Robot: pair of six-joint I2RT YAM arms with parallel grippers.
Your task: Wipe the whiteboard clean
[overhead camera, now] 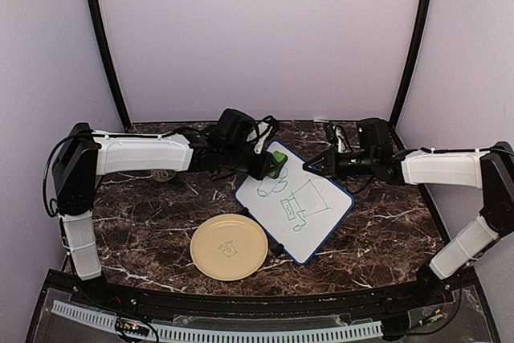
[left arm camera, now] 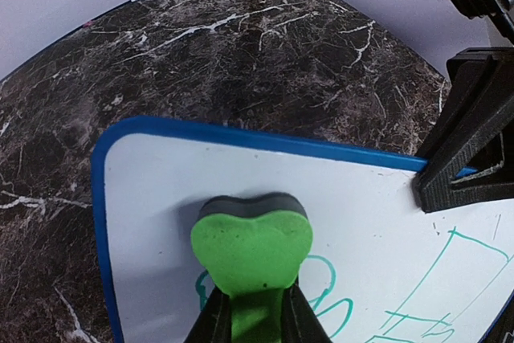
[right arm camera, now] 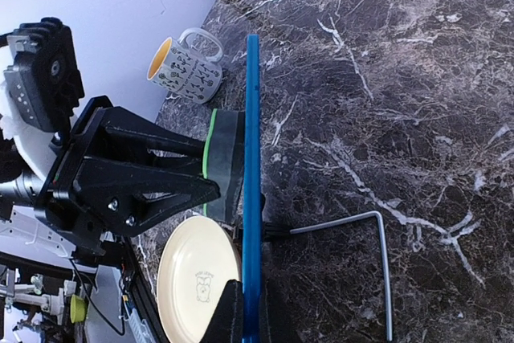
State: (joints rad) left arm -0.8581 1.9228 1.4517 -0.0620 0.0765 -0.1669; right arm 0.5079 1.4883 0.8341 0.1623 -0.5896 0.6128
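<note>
The eraser has only a clean strip (left arm camera: 245,168) of the whiteboard between it and the blue frame, so next my left gripper pulls the eraser back down over the teal loops (overhead camera: 264,191).
The whiteboard (overhead camera: 299,213), white with a blue frame, carries teal marker doodles (overhead camera: 291,198). My left gripper (overhead camera: 273,165) is shut on a green eraser (overhead camera: 278,158) with a black felt base. It presses the eraser flat on the board's far left corner. In the left wrist view the eraser (left arm camera: 251,247) sits on the board (left arm camera: 152,214) just above a doodle (left arm camera: 331,299). My right gripper (overhead camera: 315,165) is shut on the board's far edge. The right wrist view shows the board edge-on (right arm camera: 252,142) between my fingers (right arm camera: 231,315), with the eraser (right arm camera: 226,158) against its face.
A pale-yellow plate (overhead camera: 229,247) lies left of the board's near corner and also shows in the right wrist view (right arm camera: 193,279). A patterned mug (right arm camera: 186,66) stands at the far left. A bent metal rod (right arm camera: 384,263) is joined to the back of the board as its stand.
</note>
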